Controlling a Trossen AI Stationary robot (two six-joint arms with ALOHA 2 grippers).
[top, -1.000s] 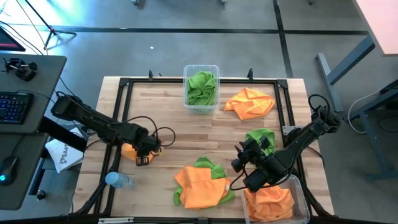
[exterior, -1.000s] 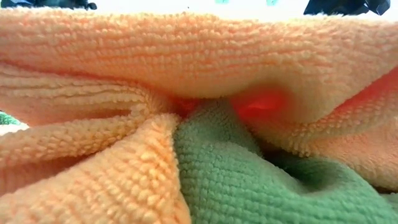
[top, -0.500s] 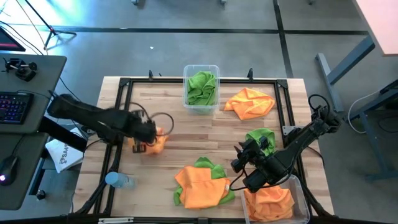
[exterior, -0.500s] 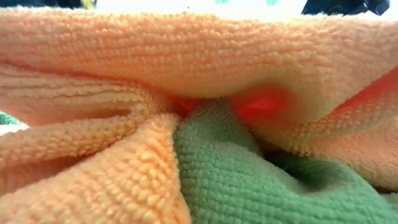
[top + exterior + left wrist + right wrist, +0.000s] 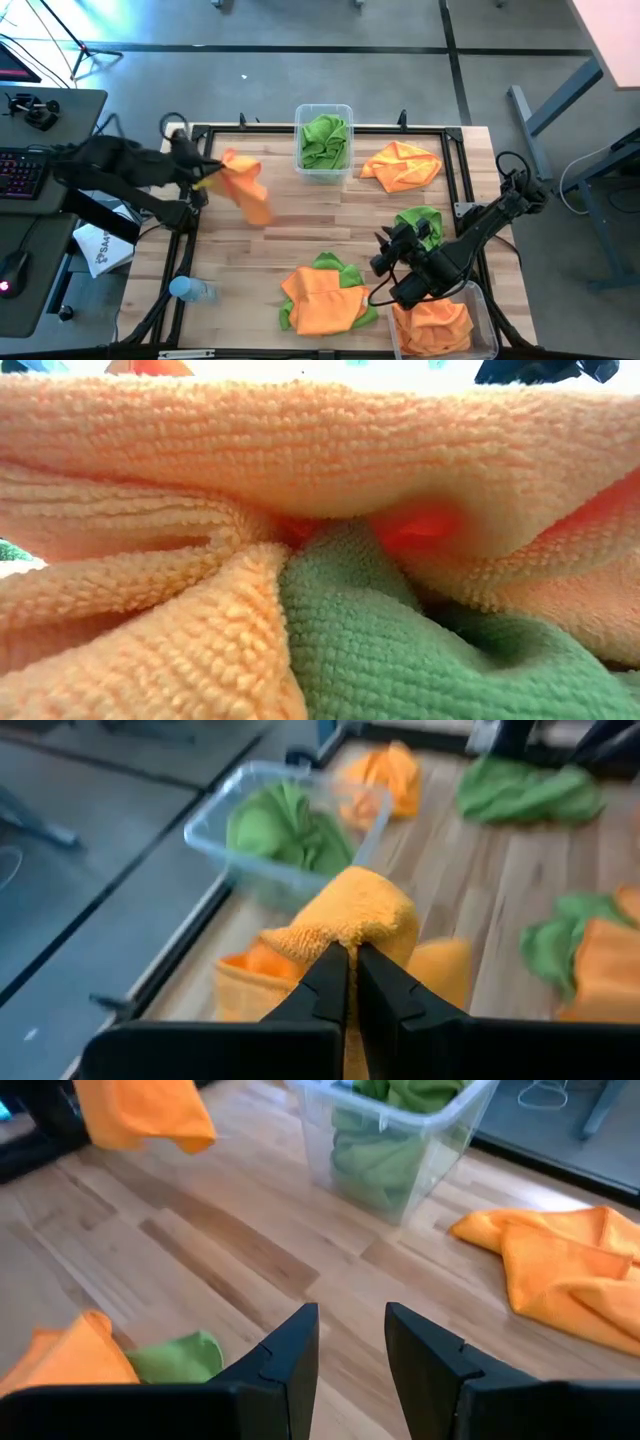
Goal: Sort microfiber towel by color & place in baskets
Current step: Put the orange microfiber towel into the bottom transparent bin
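I should bring the orange towel to the middle of the table point(image 5: 314, 205) and pass it to my right gripper, because the basket of orange towels point(image 5: 433, 326) is too far away for my left gripper.
My left gripper point(image 5: 207, 177) is raised over the table's far left part and shut on an orange towel point(image 5: 244, 188). A clear basket point(image 5: 324, 141) of green towels stands at the far edge. A second clear basket point(image 5: 440, 326), holding orange towels, sits at the near right corner. Loose on the wood lie an orange towel point(image 5: 401, 165), a green towel point(image 5: 420, 224) and a mixed orange and green pile point(image 5: 324, 295). That pile fills the low view point(image 5: 320, 560). My right gripper point(image 5: 386, 262) hovers open between the pile and the green towel. My left gripper pinches a bunched fold of the orange towel point(image 5: 356, 920) between its two fingers, coming from the table's left side. The towel bulges past the fingertips point(image 5: 335, 975) and its rest point(image 5: 252, 203) hangs below, lifted clear of the table.
A blue-capped bottle point(image 5: 190, 290) lies at the near left edge. A white paper bag point(image 5: 100, 250) sits off the table's left side beside a desk with a keyboard point(image 5: 22, 172). A black frame point(image 5: 200, 132) runs round the tabletop. Bare wood point(image 5: 300, 220) shows mid-table.
My left gripper has closed on the orange towel and swung up, toward the far and left edges. The towel, which lay on the wood at mid-left, now hangs clear of the table beside the green towels' basket.
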